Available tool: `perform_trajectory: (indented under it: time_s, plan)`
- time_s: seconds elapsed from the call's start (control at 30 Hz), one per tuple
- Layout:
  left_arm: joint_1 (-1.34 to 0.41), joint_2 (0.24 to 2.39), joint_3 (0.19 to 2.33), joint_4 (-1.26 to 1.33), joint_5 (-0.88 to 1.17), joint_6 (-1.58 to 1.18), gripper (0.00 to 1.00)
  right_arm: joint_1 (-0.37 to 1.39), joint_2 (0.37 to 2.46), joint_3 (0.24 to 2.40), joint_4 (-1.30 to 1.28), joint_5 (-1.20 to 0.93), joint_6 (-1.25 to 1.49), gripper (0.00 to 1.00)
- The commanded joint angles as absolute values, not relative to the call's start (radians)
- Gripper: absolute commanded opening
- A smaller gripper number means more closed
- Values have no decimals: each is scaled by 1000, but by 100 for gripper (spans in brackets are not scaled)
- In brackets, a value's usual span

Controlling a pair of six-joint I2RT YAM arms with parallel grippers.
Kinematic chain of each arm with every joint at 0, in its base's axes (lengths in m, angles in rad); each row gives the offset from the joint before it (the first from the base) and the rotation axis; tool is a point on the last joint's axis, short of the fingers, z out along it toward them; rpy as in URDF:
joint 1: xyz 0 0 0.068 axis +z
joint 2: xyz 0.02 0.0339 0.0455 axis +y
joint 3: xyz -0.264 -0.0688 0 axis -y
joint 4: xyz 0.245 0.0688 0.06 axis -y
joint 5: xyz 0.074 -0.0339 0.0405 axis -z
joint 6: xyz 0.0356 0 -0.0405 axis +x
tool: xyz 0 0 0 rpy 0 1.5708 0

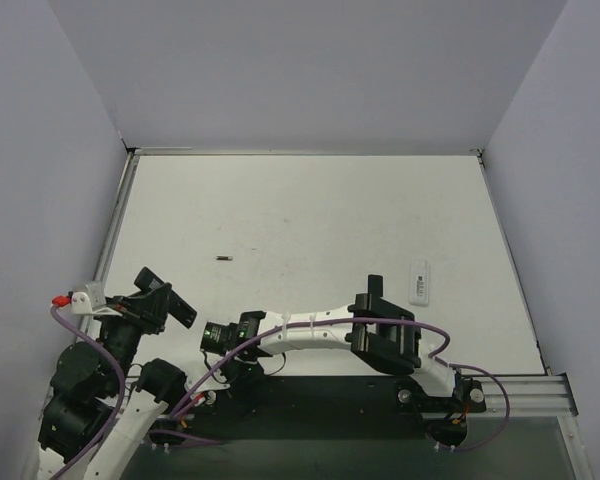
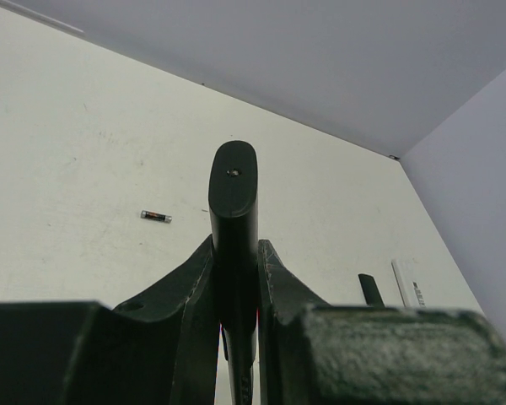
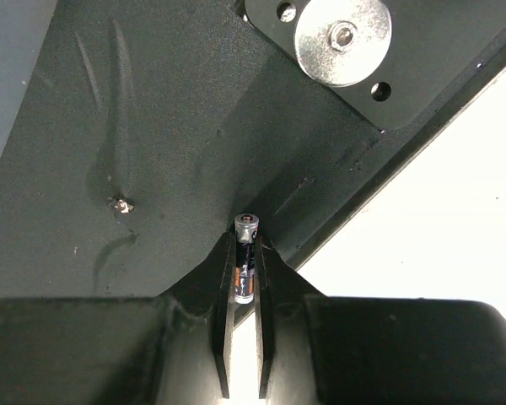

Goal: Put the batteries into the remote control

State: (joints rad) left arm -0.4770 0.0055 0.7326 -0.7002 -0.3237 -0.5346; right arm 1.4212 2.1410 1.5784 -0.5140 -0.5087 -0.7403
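Note:
The battery in my right gripper (image 3: 245,240) hangs above the black base plate, away from its slot. I should move it over the white table to the remote control.
My left gripper (image 2: 234,249) is shut on a slim black remote control (image 2: 234,194), which stands up between the fingers; in the top view this gripper (image 1: 158,298) is at the near left. My right gripper (image 3: 244,243) is shut on a small dark battery (image 3: 245,229) with a pale cap, held lengthwise between the fingertips over the black base plate (image 3: 152,126). In the top view it (image 1: 220,340) reaches left towards the left gripper. A second battery (image 1: 225,258) lies loose on the white table, also in the left wrist view (image 2: 155,216).
A white remote (image 1: 419,282) lies at the right of the table and shows in the left wrist view (image 2: 405,283). Grey walls (image 1: 310,70) enclose the table on three sides. The right arm's elbow (image 1: 380,325) is raised over the near middle.

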Motion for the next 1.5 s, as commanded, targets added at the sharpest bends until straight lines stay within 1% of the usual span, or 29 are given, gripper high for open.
perform_trajectory:
  time_s: [0.0,0.17,0.37,0.4,0.47,0.5,0.57,0.6,0.63,0.7,0.8,0.87,0.97,1.1,1.23,1.47]
  plan:
    - [-479,-75,692,-594,-253,-563,0,1404,2073,1531,-543,-477,-710,0]
    - [-479,-80,548,-476,-151,-620,0,1345,1910,1398,-414,-466,-593,0]
    - [-477,-64,373,-204,-42,-718,0,1249,1651,1203,-252,-381,-437,0]
    - [-477,-55,321,-127,-29,-750,0,1229,1584,1183,-230,-345,-390,0]
    - [-477,-32,273,-39,0,-781,0,1212,1516,1129,-172,-313,-347,0]
    - [-477,-25,221,60,29,-811,0,1207,1455,1115,-154,-287,-298,0]
    - [-477,-3,168,162,66,-845,0,1193,1401,1083,-101,-201,-244,0]
    - [-477,29,143,273,77,-885,0,1189,1355,1077,-86,-175,-197,0]
    - [-477,46,93,329,83,-909,0,1186,1336,1071,-57,-122,-174,0]
    - [-477,110,55,473,89,-974,0,1184,1284,1049,-16,-85,-129,0]
    - [-479,205,14,611,86,-1026,0,1187,1246,1023,84,-38,-40,0]
    - [-479,256,9,656,78,-1048,0,1189,1244,1011,158,-14,-8,0]
    - [-479,359,3,719,52,-1092,0,1187,1273,1008,233,32,0,0]
    - [-480,438,0,801,38,-1143,0,1181,1340,1023,307,60,0,0]
    - [-480,471,12,767,22,-1189,0,1180,1382,1045,331,60,-6,0]
    - [-480,448,6,690,-32,-1227,0,1177,1414,1063,333,41,28,0]
